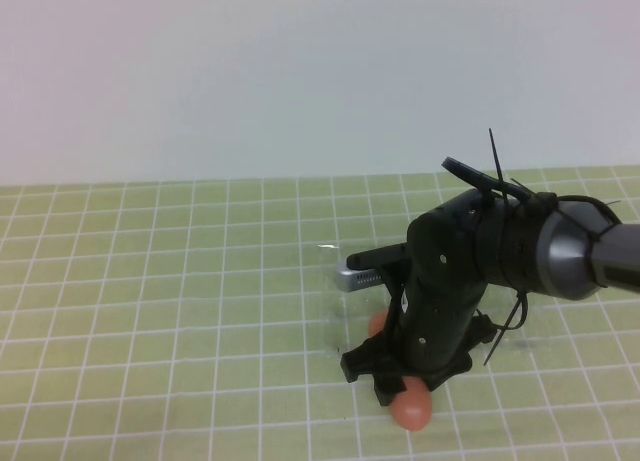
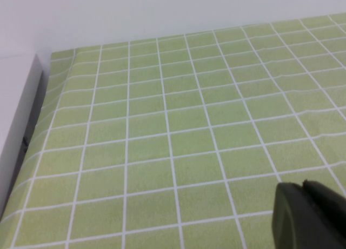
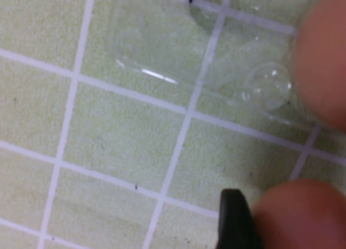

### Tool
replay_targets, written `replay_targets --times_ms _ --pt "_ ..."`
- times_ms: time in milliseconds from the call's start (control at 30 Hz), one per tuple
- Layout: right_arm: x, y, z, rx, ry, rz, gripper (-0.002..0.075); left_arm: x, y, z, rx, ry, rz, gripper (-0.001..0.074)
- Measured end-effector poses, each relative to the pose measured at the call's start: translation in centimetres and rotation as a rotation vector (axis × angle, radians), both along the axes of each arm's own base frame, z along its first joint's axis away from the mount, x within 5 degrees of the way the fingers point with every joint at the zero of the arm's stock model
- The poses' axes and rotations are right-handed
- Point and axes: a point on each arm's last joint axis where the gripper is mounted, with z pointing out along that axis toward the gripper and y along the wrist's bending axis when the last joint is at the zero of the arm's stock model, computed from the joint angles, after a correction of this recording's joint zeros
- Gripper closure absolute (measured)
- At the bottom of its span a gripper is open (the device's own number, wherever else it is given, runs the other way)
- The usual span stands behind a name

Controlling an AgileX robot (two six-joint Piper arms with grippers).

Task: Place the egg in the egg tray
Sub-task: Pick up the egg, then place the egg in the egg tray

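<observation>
I need to swing round and lower the egg from the tray's near side, because my right gripper is slanted across the egg tray and is holding the egg off the egg tray's near edge.
My right gripper (image 1: 398,393) hangs low over the near side of the clear egg tray (image 1: 345,281), shut on a reddish-brown egg (image 1: 411,407). In the right wrist view that egg (image 3: 303,216) sits against a black finger (image 3: 233,221) just above the mat. A second egg (image 1: 377,324) shows partly behind the arm; in the right wrist view it (image 3: 324,60) rests in the tray (image 3: 151,73). A third egg is out of view. My left gripper (image 2: 304,190) is shut and empty over bare mat, away from the tray, and out of the high view.
A green mat with a white grid (image 1: 160,281) covers the table. A pale wall (image 1: 300,71) stands behind it. In the left wrist view the mat's edge meets a white ledge (image 2: 21,114).
</observation>
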Motion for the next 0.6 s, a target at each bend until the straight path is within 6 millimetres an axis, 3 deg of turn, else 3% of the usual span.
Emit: replay_targets --times_ms 167,333,433,533,600 --pt "-0.4 0.3 1.6 0.019 -0.033 0.039 0.0322 0.0 0.0 0.0 0.0 0.0 0.0 0.0737" --pt "-2.0 0.6 8.5 0.123 -0.226 0.111 0.0323 0.0 0.0 0.0 0.0 0.0 0.0 0.0736" --pt "-3.2 -0.3 12.7 0.196 -0.391 0.128 0.0323 0.0 0.0 0.0 0.0 0.0 0.0 0.0736" --pt "-4.6 -1.7 15.0 0.27 -0.571 0.136 0.0323 0.0 0.0 0.0 0.0 0.0 0.0 0.0736" --pt "-5.8 -2.8 15.0 0.303 -0.658 0.152 0.0323 0.0 0.0 0.0 0.0 0.0 0.0 0.0736"
